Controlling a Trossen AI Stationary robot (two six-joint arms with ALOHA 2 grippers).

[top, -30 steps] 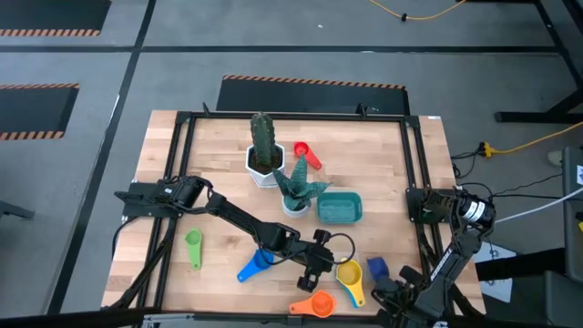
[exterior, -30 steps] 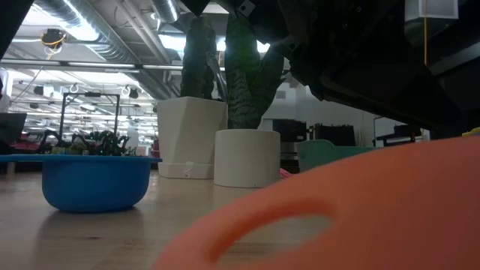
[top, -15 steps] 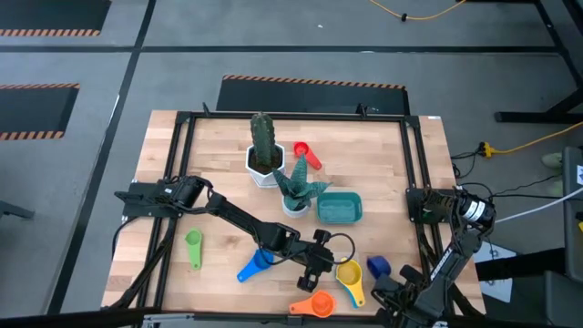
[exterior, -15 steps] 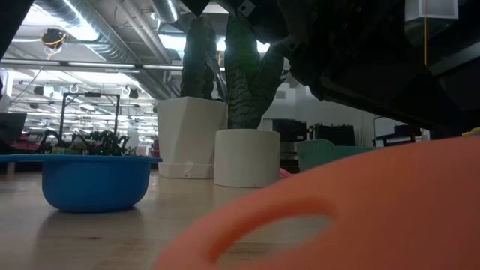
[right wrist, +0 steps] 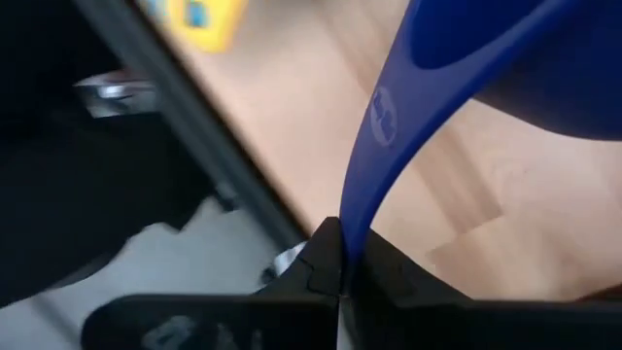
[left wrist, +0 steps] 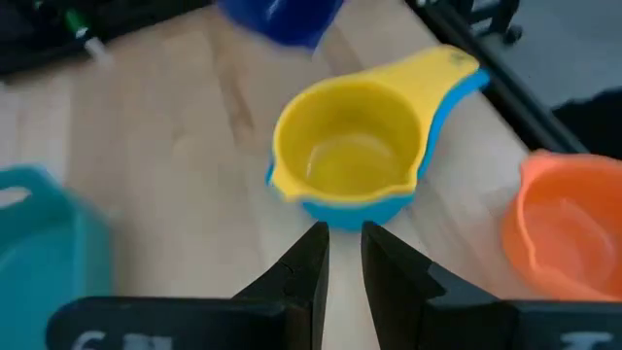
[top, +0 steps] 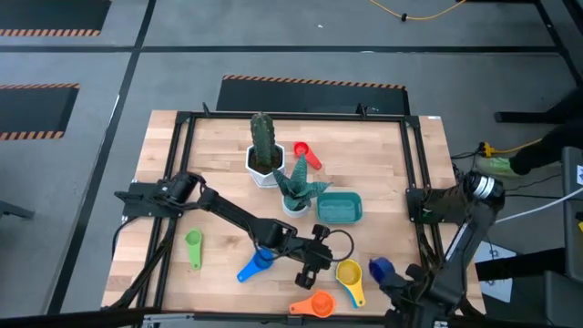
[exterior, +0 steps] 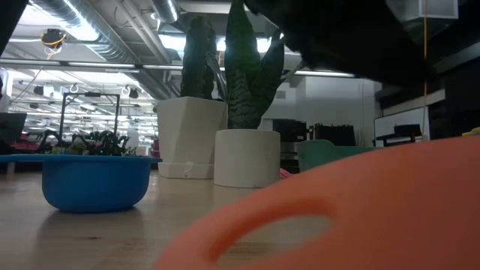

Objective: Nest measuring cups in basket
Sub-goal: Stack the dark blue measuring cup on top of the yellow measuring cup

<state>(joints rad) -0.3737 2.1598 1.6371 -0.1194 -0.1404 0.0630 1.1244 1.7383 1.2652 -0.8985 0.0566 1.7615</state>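
The dark blue cup's bowl (top: pixel 381 268) is next to the yellow cup, so the robot's right gripper needs to move it over the yellow bowl (top: pixel 348 271) and line up both handles before lowering it.
My right gripper (right wrist: pixel 340 255), at the table's near right (top: pixel 398 277), is shut on the dark blue measuring cup (top: pixel 378 268). My left gripper (left wrist: pixel 343 243) reaches to mid-table (top: pixel 319 258). Its fingers are a narrow gap apart, just short of the yellow cup (left wrist: pixel 350 156), which sits upright in a light blue cup. The orange cup (top: pixel 314 305), other light blue cup (top: pixel 255 265), green cup (top: pixel 193 244) and red cup (top: pixel 306 153) lie scattered on the table. The teal basket (top: pixel 339 208) stands beside the plant pots. My right gripper pinches the dark blue cup's flat handle (right wrist: pixel 381 122) near its free end, with the fingers lying along the handle. It comes level from the table's near right. The bowl (right wrist: pixel 544 58) points away from the fingers over the wood, lifted clear of it.
A white hexagonal cactus pot (top: pixel 264 157) and a round white pot with a snake plant (top: pixel 296 196) stand mid-table, left of the basket. A black frame (top: pixel 414 182) rims the table. The orange cup fills the low view's foreground (exterior: pixel 360 217). Bare wood lies at the far right.
My right arm has changed pose: its upper joint has swung toward the table's far edge, and the dark bulk overhead in the low view has drawn back. The dark blue cup has been gripped and lifted. My left arm's elbow has shifted slightly.
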